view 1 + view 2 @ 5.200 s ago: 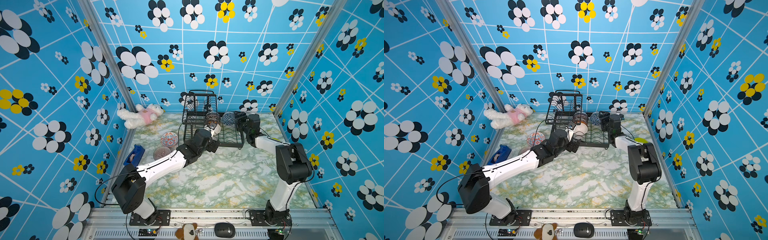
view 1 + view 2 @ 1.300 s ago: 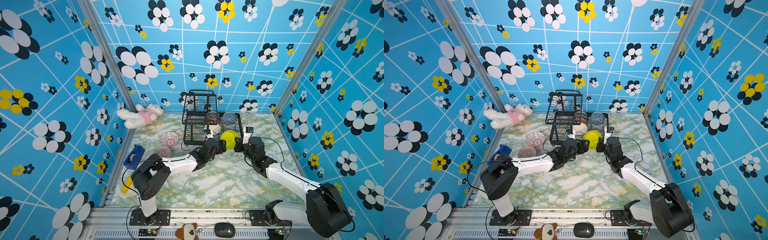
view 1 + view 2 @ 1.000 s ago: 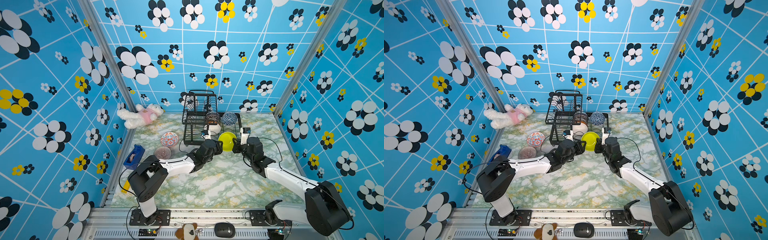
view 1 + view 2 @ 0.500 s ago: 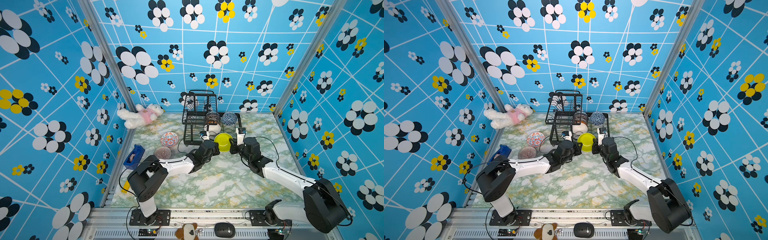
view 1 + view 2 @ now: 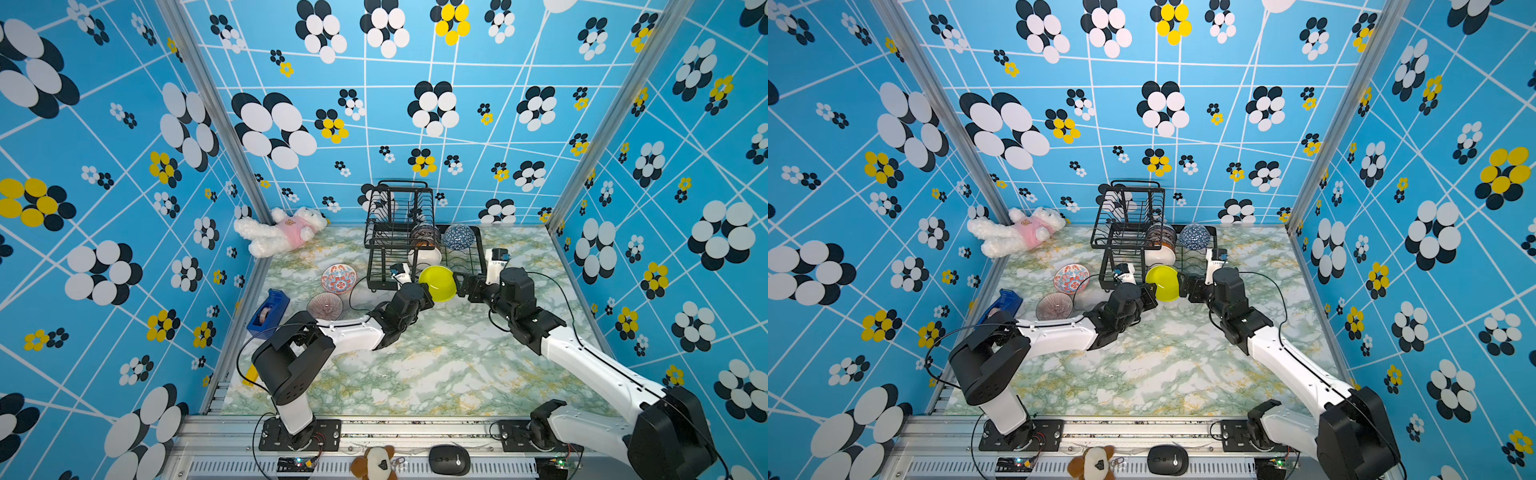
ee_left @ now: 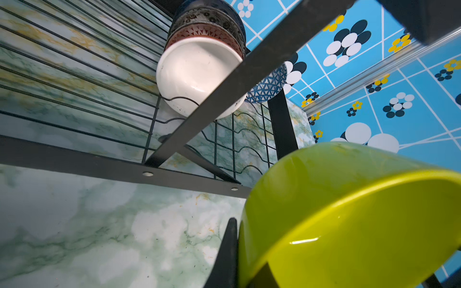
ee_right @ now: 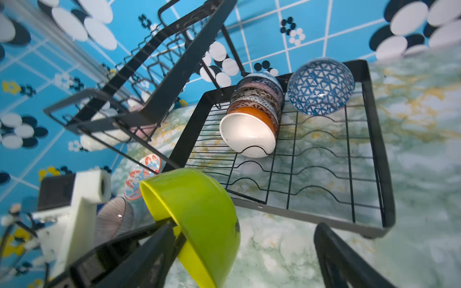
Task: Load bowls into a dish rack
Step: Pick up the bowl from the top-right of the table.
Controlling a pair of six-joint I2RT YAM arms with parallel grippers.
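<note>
The free slots point(image 5: 461, 258) by the blue-and-white bowl are closest to my right gripper. My right gripper should take the lime green bowl by its free side point(image 5: 450, 283) from my left gripper.
A lime green bowl point(image 5: 438, 284) hangs tilted just in front of the black wire dish rack point(image 5: 399, 187), between my two grippers. My left gripper point(image 5: 428, 291) is shut on its rim; in the left wrist view one finger point(image 6: 230, 239) presses the outer wall of the bowl point(image 6: 349, 212). My right gripper point(image 7: 247, 229) stands open, its jaws wide apart beside the bowl point(image 7: 204, 212). The rack's lower tray point(image 7: 379, 149) holds a nested stack fronted by a white bowl point(image 7: 247, 134) and a blue-and-white bowl point(image 7: 320, 87). A red-blue floral bowl point(image 5: 338, 277) and a purplish ribbed bowl point(image 5: 325, 305) sit on the table.
A white and pink plush toy point(image 5: 282, 230) lies at the back left corner. A blue tape dispenser point(image 5: 268, 311) stands by the left wall. The rack's raised upper basket point(image 5: 1129, 199) overhangs the tray's left part. Patterned walls close in three sides.
The right gripper, which carried the lime bowl leftward, has opened. The left gripper has shut on the bowl's rim. The bowl has shifted slightly to the left.
</note>
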